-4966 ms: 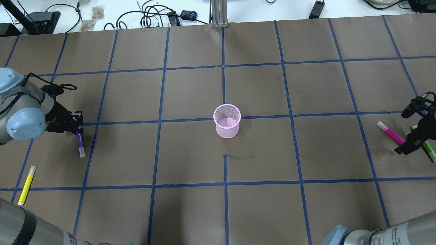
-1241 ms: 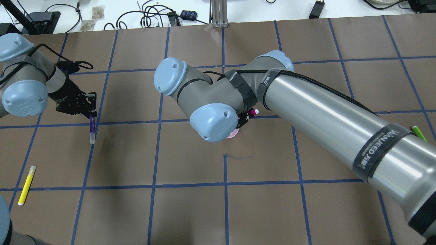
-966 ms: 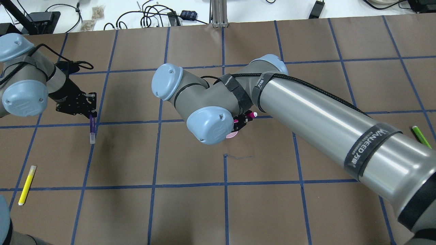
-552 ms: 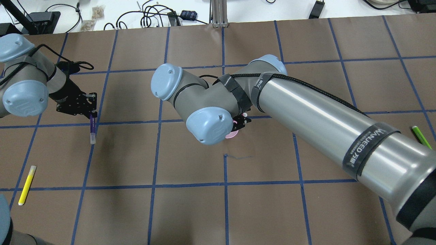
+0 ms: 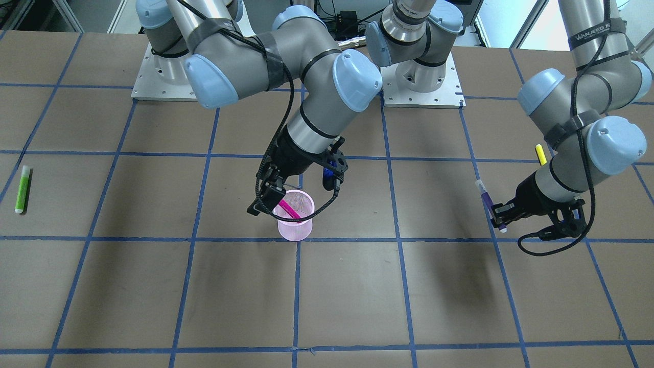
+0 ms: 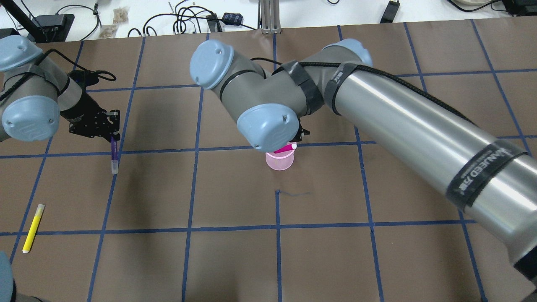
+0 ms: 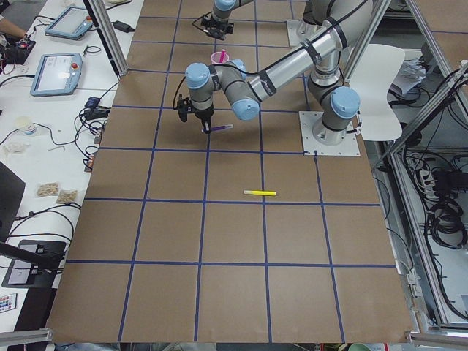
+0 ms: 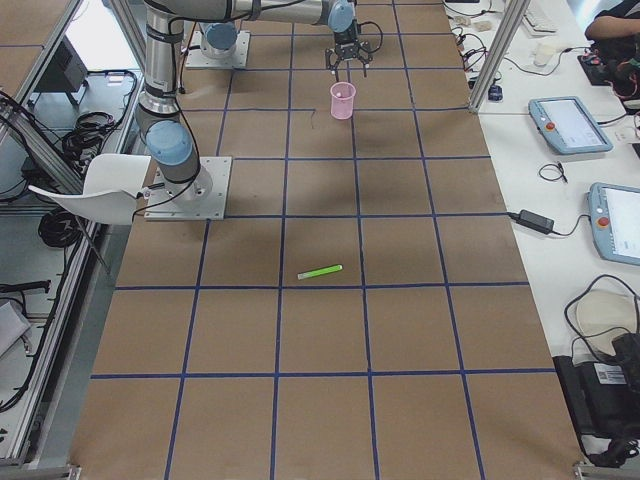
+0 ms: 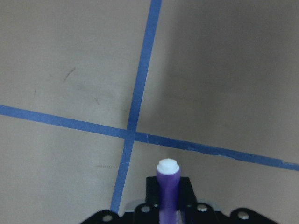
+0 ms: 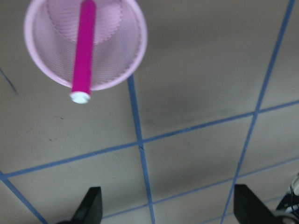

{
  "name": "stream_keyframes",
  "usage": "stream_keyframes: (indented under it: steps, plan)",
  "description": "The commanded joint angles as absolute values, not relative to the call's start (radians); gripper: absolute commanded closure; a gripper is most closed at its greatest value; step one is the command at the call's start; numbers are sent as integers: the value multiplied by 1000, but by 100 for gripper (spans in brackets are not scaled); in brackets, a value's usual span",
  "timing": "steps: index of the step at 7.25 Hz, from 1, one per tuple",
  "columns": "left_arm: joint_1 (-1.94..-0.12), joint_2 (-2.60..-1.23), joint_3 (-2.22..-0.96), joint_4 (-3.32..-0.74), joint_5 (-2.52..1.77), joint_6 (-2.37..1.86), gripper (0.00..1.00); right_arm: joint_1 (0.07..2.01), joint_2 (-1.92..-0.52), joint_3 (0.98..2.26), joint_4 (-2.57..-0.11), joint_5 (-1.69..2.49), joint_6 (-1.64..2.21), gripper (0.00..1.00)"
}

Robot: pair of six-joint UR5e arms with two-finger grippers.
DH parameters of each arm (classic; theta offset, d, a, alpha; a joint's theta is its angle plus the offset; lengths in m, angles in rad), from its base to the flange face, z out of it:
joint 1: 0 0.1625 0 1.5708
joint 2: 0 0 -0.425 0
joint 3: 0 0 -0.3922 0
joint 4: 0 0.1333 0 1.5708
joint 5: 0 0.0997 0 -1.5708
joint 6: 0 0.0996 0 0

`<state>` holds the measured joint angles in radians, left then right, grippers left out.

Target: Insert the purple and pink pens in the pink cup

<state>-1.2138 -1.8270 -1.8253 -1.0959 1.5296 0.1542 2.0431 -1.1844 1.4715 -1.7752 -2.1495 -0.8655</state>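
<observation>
My open right gripper is hanging over the pink cup's opening (image 5: 297,205). I should back it away before my left gripper brings the purple pen (image 5: 487,199) in.
The pink mesh cup (image 5: 295,228) stands at the table's middle. The pink pen (image 5: 287,209) leans inside it, its white end over the rim (image 10: 80,97). My right gripper (image 10: 170,207) hangs above the cup, open and empty, its fingers (image 10: 92,205) spread wide. My left gripper (image 5: 503,215) is shut on the purple pen (image 5: 485,199) and holds it off the table, well to the robot's left of the cup. In the left wrist view the purple pen (image 9: 167,186) sticks out between the jaws. From overhead the pink cup (image 6: 280,161) is partly hidden under the right wrist.
A yellow highlighter (image 6: 32,227) lies near the front left of the table. A green highlighter (image 5: 21,182) lies at the robot's far right. The right arm (image 6: 398,121) stretches across the table's right half. Blue tape lines grid the brown table cover.
The right gripper has let go of the pink pen, which now rests in the cup, and has lifted away. The left gripper still holds the purple pen and has lifted it higher.
</observation>
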Motion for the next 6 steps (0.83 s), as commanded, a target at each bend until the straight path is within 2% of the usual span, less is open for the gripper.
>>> stream_keyframes:
  steps: [1,4,6]
  plan:
    - [-1345,-1748,-1810,-1103,1534,61,100,1826,-1280,1443,-1769,-1991,-852,0]
    - [-1584,-1712,-1812,-969,1580,-226,100,1518,-1452,1463,-1595,-1742,-666,0]
    - [-1821,-1733,-1815,-833,1748,-409,100,1471,-1503,1497,-1471,-1683,-358,0]
